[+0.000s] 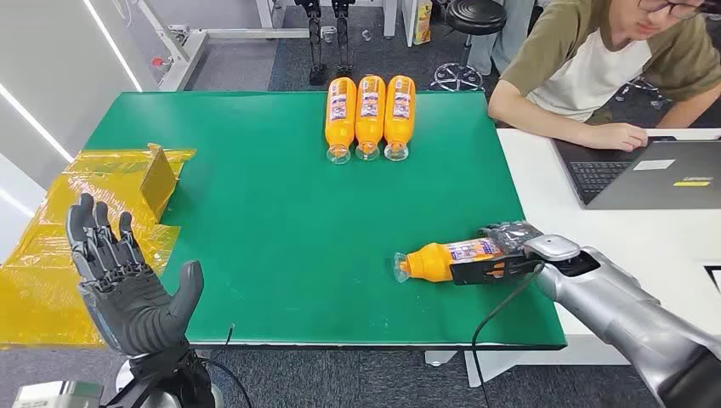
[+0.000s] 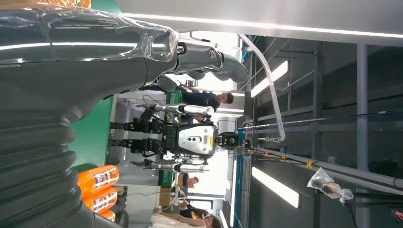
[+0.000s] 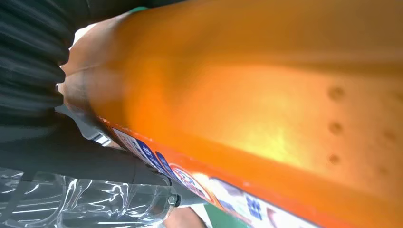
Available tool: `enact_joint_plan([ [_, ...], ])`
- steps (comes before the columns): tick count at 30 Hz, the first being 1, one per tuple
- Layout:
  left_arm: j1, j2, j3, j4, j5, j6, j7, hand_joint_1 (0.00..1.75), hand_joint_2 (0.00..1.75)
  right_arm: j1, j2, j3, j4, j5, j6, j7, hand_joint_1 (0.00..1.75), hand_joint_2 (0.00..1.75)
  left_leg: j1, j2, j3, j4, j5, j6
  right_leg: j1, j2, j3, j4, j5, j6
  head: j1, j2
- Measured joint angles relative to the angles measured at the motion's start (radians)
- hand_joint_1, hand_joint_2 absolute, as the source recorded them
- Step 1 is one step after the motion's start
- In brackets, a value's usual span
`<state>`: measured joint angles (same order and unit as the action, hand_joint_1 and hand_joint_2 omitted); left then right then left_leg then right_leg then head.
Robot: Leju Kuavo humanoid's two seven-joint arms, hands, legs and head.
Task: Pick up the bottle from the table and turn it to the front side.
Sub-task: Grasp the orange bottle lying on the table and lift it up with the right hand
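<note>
The orange bottle point(image 1: 435, 262) has a small, crowded label point(image 1: 473, 249) on top, so the robot should expect the front with the big letters, now hidden underneath, to face up once it turns the bottle over.
An orange bottle point(image 1: 446, 258) lies on its side near the front right of the green table point(image 1: 272, 229), its clear cap end pointing left. My right hand point(image 1: 502, 255) grips its base end, thumb along the near side and dark fingers over the far side. In the right wrist view the orange bottle point(image 3: 266, 95) sits pressed against the hand, its label along one edge. My left hand point(image 1: 127, 280) is raised at the table's front left corner, palm open and fingers spread, holding nothing.
Three more orange bottles point(image 1: 370, 115) lie side by side at the table's far edge, also seen as orange bottles point(image 2: 97, 187). A yellow-taped area with a cardboard piece point(image 1: 157, 180) is at left. A person point(image 1: 604, 64) sits at a white desk with a laptop point(image 1: 655, 174), right.
</note>
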<state>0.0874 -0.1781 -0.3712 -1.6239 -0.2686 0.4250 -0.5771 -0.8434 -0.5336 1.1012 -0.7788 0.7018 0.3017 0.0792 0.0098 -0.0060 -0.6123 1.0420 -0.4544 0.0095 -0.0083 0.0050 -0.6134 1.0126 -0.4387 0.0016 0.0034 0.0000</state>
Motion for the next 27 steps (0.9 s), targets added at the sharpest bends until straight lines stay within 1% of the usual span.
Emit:
enact_joint_plan([
  [1,0.000,0.000,0.000,0.000,0.000,0.000,0.000,0.00,1.75,0.004,0.003,-0.005,0.000,0.006,-0.008,-0.001,1.59,1.75,0.000,0.000,0.000,0.000,0.000,0.000,0.000,0.000,0.000,0.000,0.000,0.000,0.000,0.000],
  [2,0.001,0.000,0.000,0.000,0.000,0.000,-0.001,0.00,1.75,0.008,0.005,-0.011,0.001,0.014,-0.019,-0.002,1.63,1.75,0.000,0.000,0.000,0.000,0.000,0.000,0.000,0.000,0.001,0.000,0.000,0.000,0.000,0.000],
  [3,0.003,0.000,0.000,-0.001,-0.001,0.000,-0.002,0.00,1.75,0.016,0.011,-0.023,0.001,0.028,-0.043,-0.005,1.63,1.75,0.000,0.000,0.001,0.000,0.000,0.000,0.000,0.000,0.001,0.000,0.000,0.000,0.000,0.000],
  [4,0.006,0.000,0.000,-0.001,-0.001,0.000,-0.004,0.00,1.75,0.026,0.018,-0.035,0.000,0.042,-0.069,-0.008,1.70,1.75,0.000,0.000,0.001,0.000,0.000,0.000,0.000,0.000,0.001,0.000,0.000,0.000,0.000,0.000],
  [5,0.010,0.000,0.000,-0.003,-0.003,0.000,-0.007,0.00,1.75,0.038,0.025,-0.050,-0.002,0.054,-0.104,-0.014,1.75,1.75,0.000,0.000,0.001,0.000,0.000,0.000,0.000,0.000,0.001,0.000,0.000,0.000,0.000,0.000],
  [9,0.034,0.004,0.000,-0.022,-0.007,0.002,-0.027,0.00,1.75,0.123,0.072,-0.147,-0.045,0.054,-0.280,-0.067,1.75,1.75,0.000,0.000,0.000,0.000,0.000,0.000,0.000,0.000,0.001,0.000,0.001,0.000,0.000,0.000],
  [14,0.049,0.007,0.001,-0.031,-0.002,0.004,-0.036,0.00,1.75,0.242,0.172,-0.309,-0.160,-0.027,-0.514,-0.177,1.75,1.75,0.000,-0.001,-0.001,0.000,0.001,-0.001,0.001,-0.001,-0.001,0.001,-0.001,-0.002,0.000,0.000],
  [16,0.050,0.007,0.001,-0.031,-0.004,0.000,-0.024,0.00,1.75,0.287,0.217,-0.370,-0.214,-0.065,-0.599,-0.218,1.75,1.75,0.001,-0.002,-0.001,-0.001,0.000,-0.001,0.002,-0.002,-0.001,0.001,-0.002,-0.002,0.000,0.000],
  [19,0.044,0.006,0.001,-0.024,-0.025,-0.035,0.051,0.00,1.75,0.369,0.286,-0.452,-0.307,-0.120,-0.736,-0.277,1.75,1.75,0.001,-0.003,-0.002,-0.001,0.000,-0.002,0.002,-0.002,-0.002,0.001,-0.004,-0.003,0.000,0.000],
  [21,0.035,0.005,0.000,-0.006,-0.034,-0.065,0.093,0.00,1.75,0.419,0.327,-0.489,-0.361,-0.149,-0.809,-0.300,1.75,1.75,0.001,-0.003,-0.002,-0.001,-0.001,-0.003,0.002,-0.002,-0.002,0.001,-0.004,-0.003,0.000,0.000],
  [24,0.019,0.002,-0.006,0.031,-0.026,-0.114,0.111,0.00,1.75,0.483,0.375,-0.519,-0.425,-0.184,-0.865,-0.318,1.75,1.75,0.001,-0.002,-0.002,-0.001,-0.002,-0.004,0.002,-0.001,-0.003,0.001,-0.005,-0.003,0.000,0.000],
  [27,0.007,0.000,-0.020,0.067,-0.006,-0.186,0.128,0.00,1.75,0.546,0.409,-0.533,-0.477,-0.205,-0.875,-0.320,1.73,1.75,0.001,-0.003,-0.002,-0.001,-0.002,-0.004,0.002,-0.002,-0.003,0.001,-0.005,-0.003,0.000,0.000],
])
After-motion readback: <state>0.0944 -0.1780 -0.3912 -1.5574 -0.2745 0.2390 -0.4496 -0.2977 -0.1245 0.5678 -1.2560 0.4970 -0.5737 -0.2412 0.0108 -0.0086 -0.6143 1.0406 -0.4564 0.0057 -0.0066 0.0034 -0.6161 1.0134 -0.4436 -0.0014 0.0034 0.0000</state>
